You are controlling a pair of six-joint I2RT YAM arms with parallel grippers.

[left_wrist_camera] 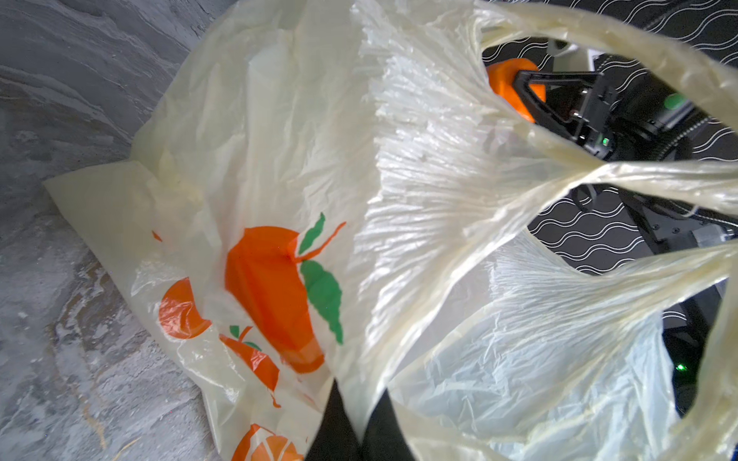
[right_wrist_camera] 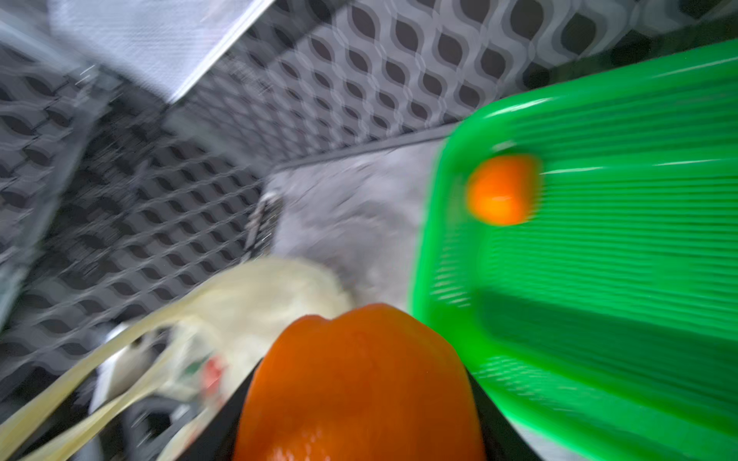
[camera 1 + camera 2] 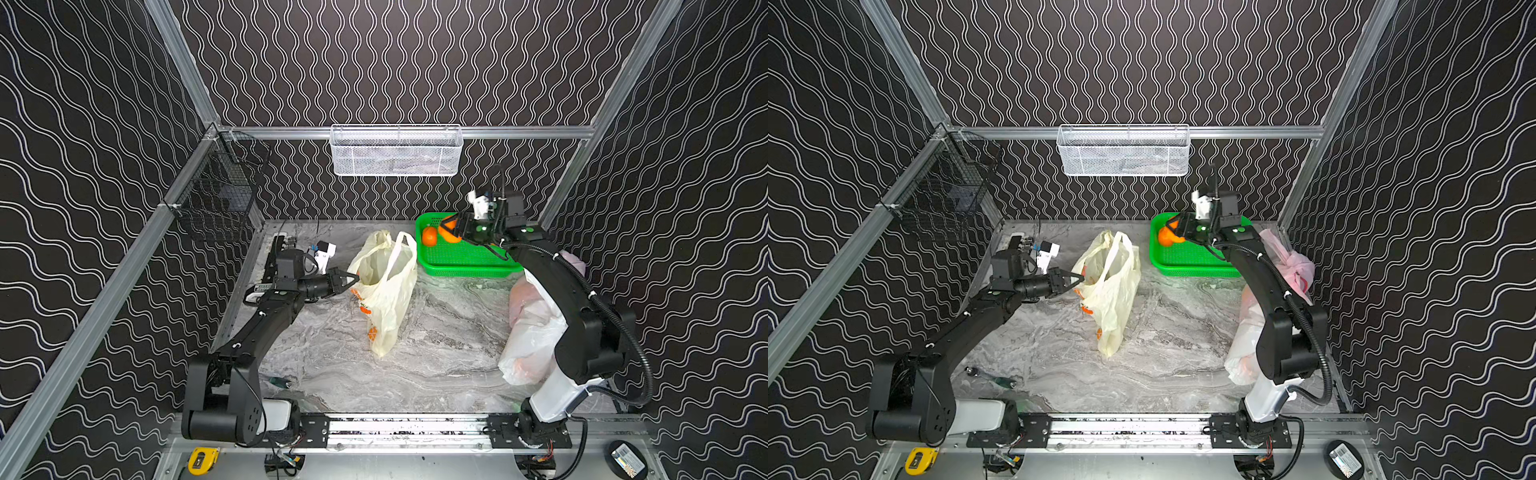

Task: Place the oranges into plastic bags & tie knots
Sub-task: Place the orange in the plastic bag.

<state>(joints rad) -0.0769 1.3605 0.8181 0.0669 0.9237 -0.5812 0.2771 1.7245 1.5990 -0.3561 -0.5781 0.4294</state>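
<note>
The robot's left gripper holds the pale yellow bag's rim (image 3: 361, 272) and the bag's opening (image 3: 379, 262) is open, so the right gripper goes on carrying the orange until it is inside the bag's opening.
The pale yellow plastic bag (image 3: 386, 291) (image 3: 1113, 291) (image 1: 279, 159) with orange prints stands mid-table, its mouth and handles up. My left gripper (image 3: 353, 279) (image 3: 1079, 279) (image 1: 360, 385) is shut on its left rim. My right gripper (image 3: 446, 230) (image 2: 361, 379) is shut on an orange (image 3: 452, 235) (image 1: 515, 86) (image 2: 359, 391), held above the left end of the green basket (image 3: 465, 266) (image 3: 1187, 266) (image 2: 599, 279). One more orange (image 3: 429, 237) (image 2: 503, 191) lies loose in that basket. A pink bag (image 3: 1296, 266) and a white bag (image 3: 528, 349) lie heaped at the right under my right arm.
A white mesh basket (image 3: 395, 151) hangs on the back rail and a black wire basket (image 3: 216, 199) on the left rail. A small tool (image 3: 278, 381) lies near the left arm's base. A yellow tape measure (image 3: 203, 459) sits below the front rail.
</note>
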